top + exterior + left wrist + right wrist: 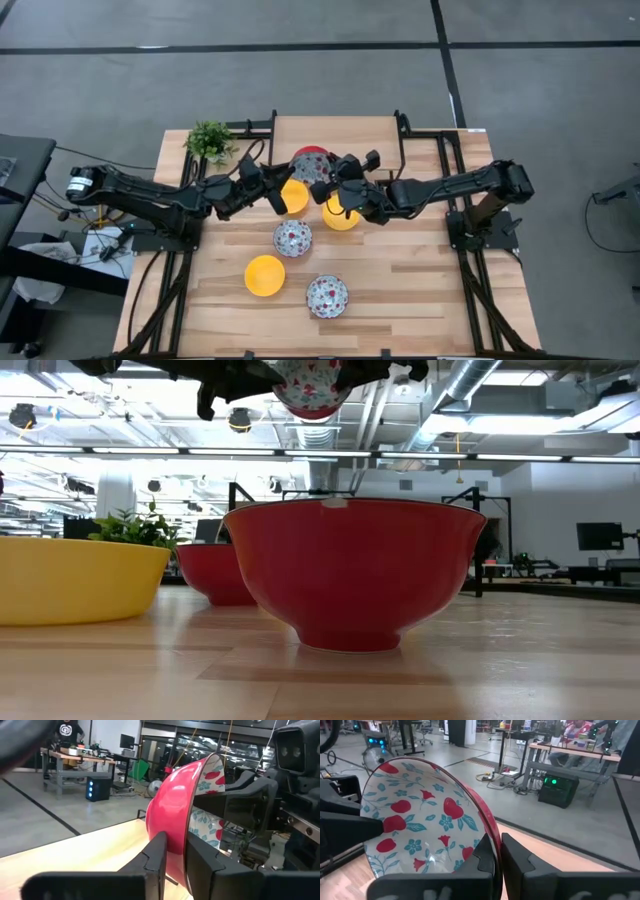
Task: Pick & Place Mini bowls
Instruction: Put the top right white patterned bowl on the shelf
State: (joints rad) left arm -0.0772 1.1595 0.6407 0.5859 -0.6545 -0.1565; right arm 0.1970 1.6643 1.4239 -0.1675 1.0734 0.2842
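Note:
Next, I open my right gripper and move it out of the way before my left gripper turns the floral bowl upright, because both grippers are pinching the tipped floral bowl's rim [489, 827].
Both grippers are shut on one mini bowl [312, 160], white with red and blue flowers inside and red outside, held high over the far middle of the table; it also shows at the top of the low view [312, 385]. My left gripper [292, 172] is on its left side, my right gripper [332, 172] on its right. On the table rest three yellow mini bowls [293, 197], [342, 216], [265, 275] and two floral ones [293, 237], [327, 295], each on its base. My left gripper [175, 847] pinches the floral bowl's rim [191, 815], one finger on the red outside [156, 855] and one on the patterned inside [202, 865]. It reaches in from the table's left. The bowl is lifted clear and tipped on its side. My right gripper [497, 851] pinches the opposite part of the rim [487, 827], one finger inside [482, 857] on the floral face and one outside [517, 857]. It comes from the table's right. The bowl stands on edge, clear of the table.
A small green plant [209, 140] stands at the far left corner. Black frame rails [400, 130] run along the far edge. In the low view the red outsides of the floral bowls [350, 570], [215, 570] and a yellow bowl [75, 580] fill the foreground.

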